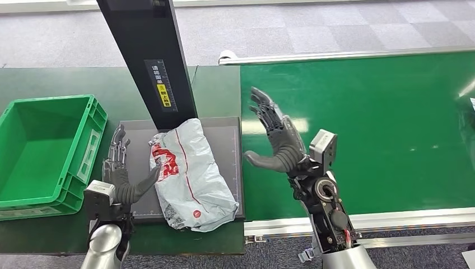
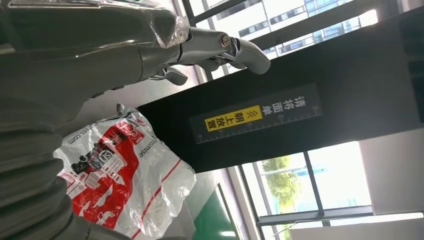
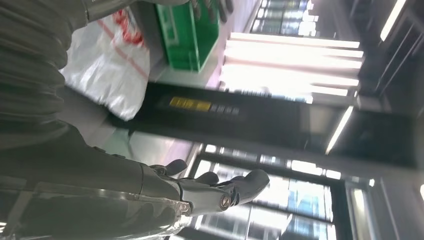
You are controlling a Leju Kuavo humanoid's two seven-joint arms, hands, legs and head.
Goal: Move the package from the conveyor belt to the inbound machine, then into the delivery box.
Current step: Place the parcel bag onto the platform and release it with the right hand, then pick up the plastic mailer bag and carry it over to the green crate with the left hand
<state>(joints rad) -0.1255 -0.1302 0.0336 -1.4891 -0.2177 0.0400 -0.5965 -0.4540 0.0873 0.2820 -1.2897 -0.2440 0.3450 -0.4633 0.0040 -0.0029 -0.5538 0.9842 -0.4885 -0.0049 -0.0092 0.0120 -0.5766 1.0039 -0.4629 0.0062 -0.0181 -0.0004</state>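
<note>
The package (image 1: 187,168) will crease around my left gripper and sag at its near end when I lift it, because loose wrinkles (image 1: 212,208) run across that end of the white package.
A white plastic package (image 1: 189,174) with red print lies on the dark scanning plate (image 1: 228,130) of the inbound machine, below its black post (image 1: 152,56). My left hand (image 1: 120,174) stands open at the package's left side, its thumb held above the bag, fingers straight. In the left wrist view the package (image 2: 120,175) lies close beside the hand (image 2: 60,65). My right hand (image 1: 277,137) hovers open over the conveyor belt (image 1: 369,129), just right of the plate, holding nothing. The right wrist view catches the package (image 3: 107,60) past the hand (image 3: 150,192). The green delivery box (image 1: 45,151) stands at the left.
The black post rises from the back of the plate, with a yellow label (image 1: 163,95). A metal rail (image 1: 358,221) runs along the belt's near edge. The dark green table (image 1: 67,84) carries the box and the machine. Grey tiled floor lies beyond.
</note>
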